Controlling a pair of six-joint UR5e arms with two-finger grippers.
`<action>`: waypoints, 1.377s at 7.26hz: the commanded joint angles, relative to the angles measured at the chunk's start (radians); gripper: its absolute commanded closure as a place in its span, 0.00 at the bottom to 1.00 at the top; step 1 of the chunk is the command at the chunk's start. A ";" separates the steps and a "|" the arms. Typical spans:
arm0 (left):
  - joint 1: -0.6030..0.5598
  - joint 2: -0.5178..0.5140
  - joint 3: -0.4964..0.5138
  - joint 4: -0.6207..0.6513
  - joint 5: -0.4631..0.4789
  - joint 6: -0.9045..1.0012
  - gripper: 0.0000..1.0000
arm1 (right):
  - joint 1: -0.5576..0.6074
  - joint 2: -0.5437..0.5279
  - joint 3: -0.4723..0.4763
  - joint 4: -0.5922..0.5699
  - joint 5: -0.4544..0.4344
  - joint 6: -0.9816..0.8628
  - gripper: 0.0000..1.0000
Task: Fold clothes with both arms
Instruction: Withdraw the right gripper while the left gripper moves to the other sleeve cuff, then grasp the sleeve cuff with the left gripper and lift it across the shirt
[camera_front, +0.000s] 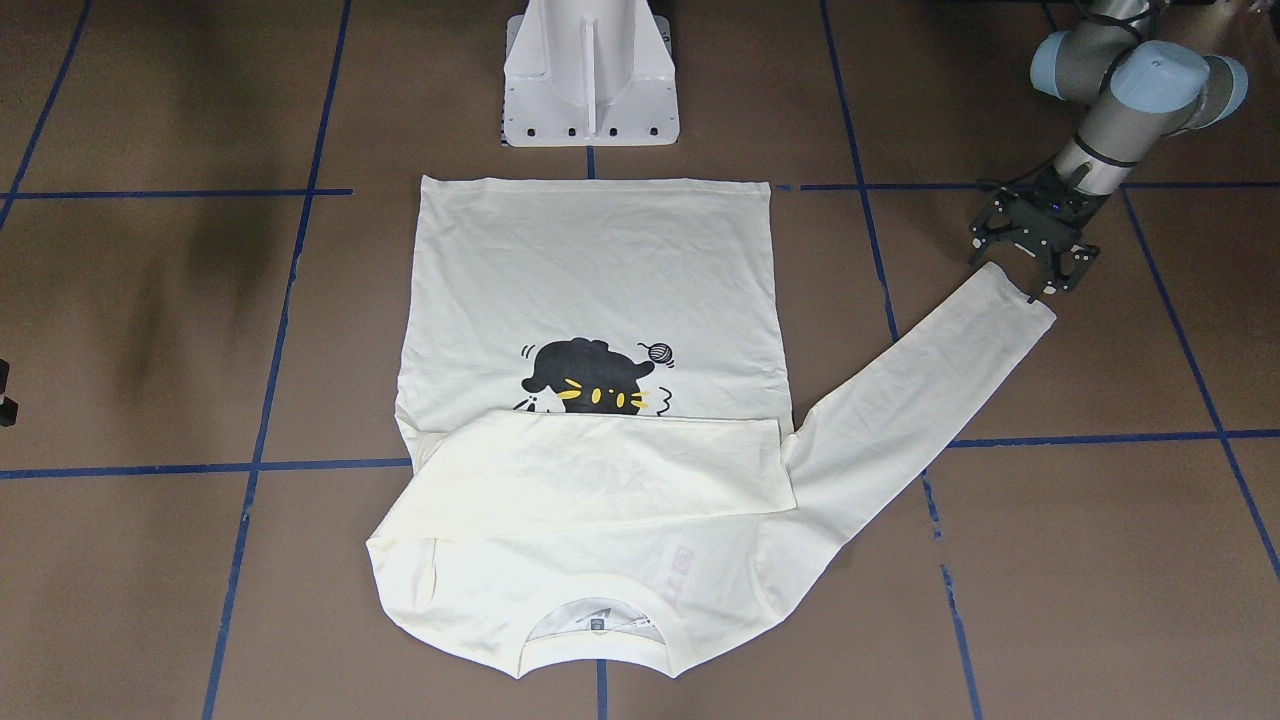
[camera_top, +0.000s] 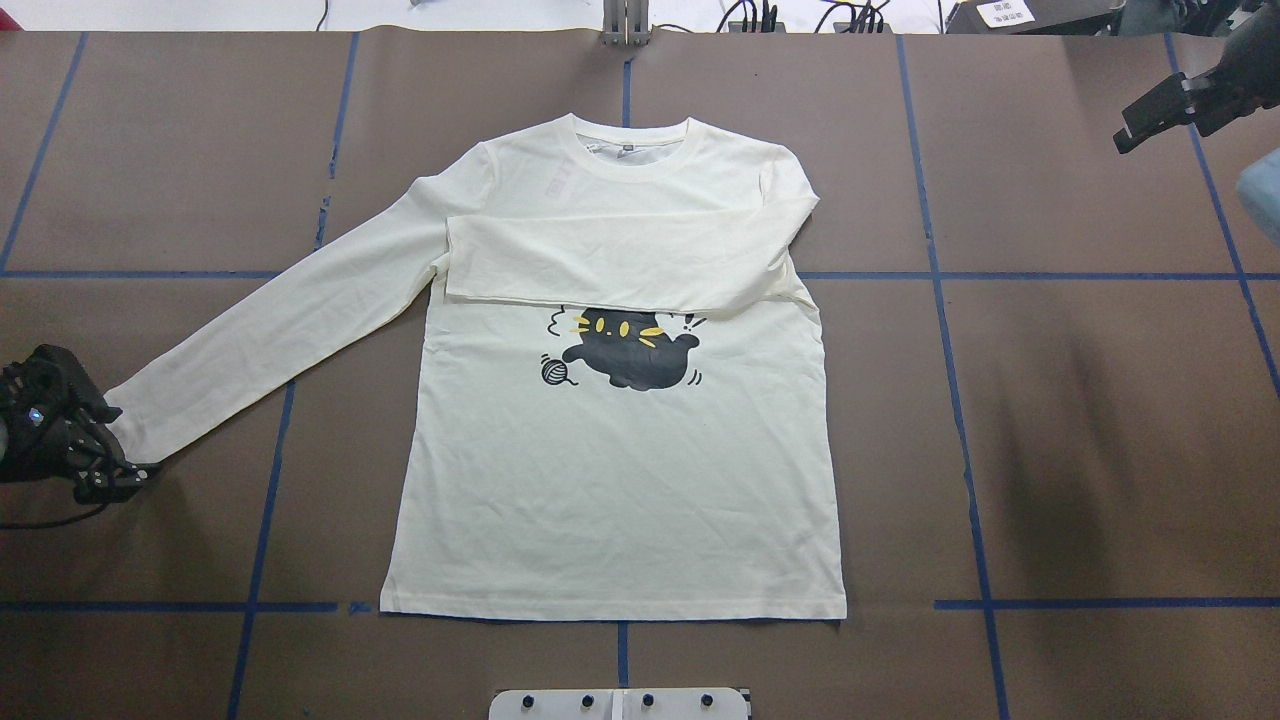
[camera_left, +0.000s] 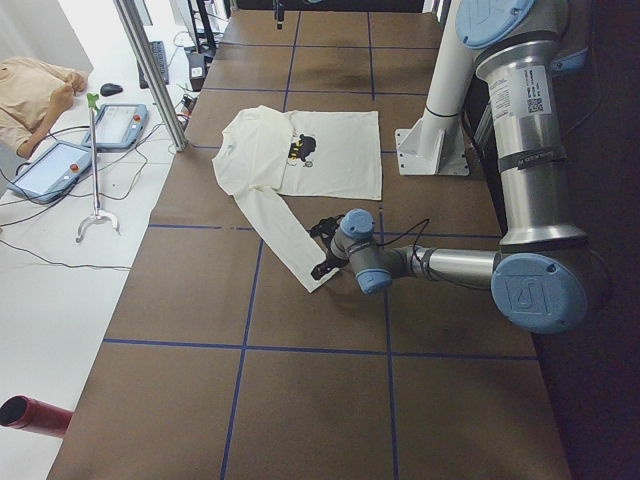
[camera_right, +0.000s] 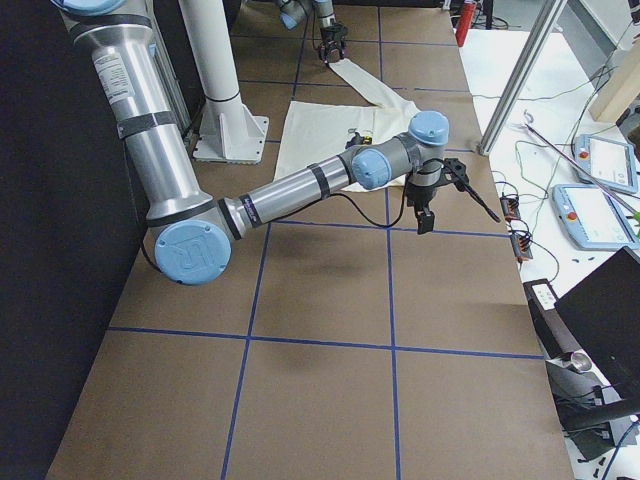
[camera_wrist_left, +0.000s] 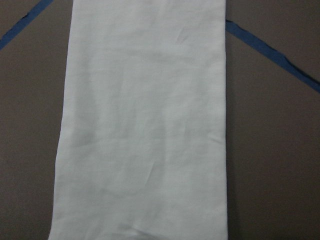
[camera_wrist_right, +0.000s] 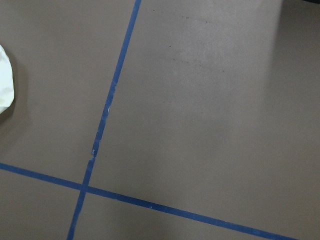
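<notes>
My left gripper will carry the cuff of the outstretched sleeve (camera_front: 918, 390) across the shirt, and that sleeve should reach the opposite side edge and lie flat, because the folded sleeve (camera_front: 612, 470) covers the whole width of the chest.
The cream shirt (camera_top: 620, 480) lies flat on the brown table with its black cat print (camera_top: 630, 350) facing up. One sleeve (camera_top: 610, 255) is folded across the chest. The other sleeve (camera_top: 280, 320) stretches out diagonally toward my left side. My left gripper (camera_top: 105, 445) sits at that sleeve's cuff (camera_front: 1020, 295), open, with its fingers on either side of the cuff end. The left wrist view shows only the sleeve (camera_wrist_left: 145, 125) on the table. My right gripper (camera_top: 1170, 110) hangs open and holds nothing, well off the shirt near the table's far right corner.
The white pedestal (camera_front: 590, 80) stands just behind the shirt's hem. Blue tape lines (camera_wrist_right: 105, 115) grid the brown table. Beyond the far table edge are a metal post (camera_left: 150, 70), control tablets (camera_left: 120, 120) and a person's arm (camera_left: 30, 90).
</notes>
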 joint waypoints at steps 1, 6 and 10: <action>-0.001 0.003 -0.014 0.003 0.007 0.001 1.00 | 0.000 -0.002 0.006 0.000 0.000 0.001 0.00; -0.111 -0.090 -0.036 0.048 0.002 -0.006 1.00 | 0.000 -0.014 0.018 0.000 0.002 0.027 0.00; -0.243 -0.581 -0.027 0.583 0.005 -0.015 1.00 | 0.000 -0.020 0.023 0.002 0.000 0.028 0.00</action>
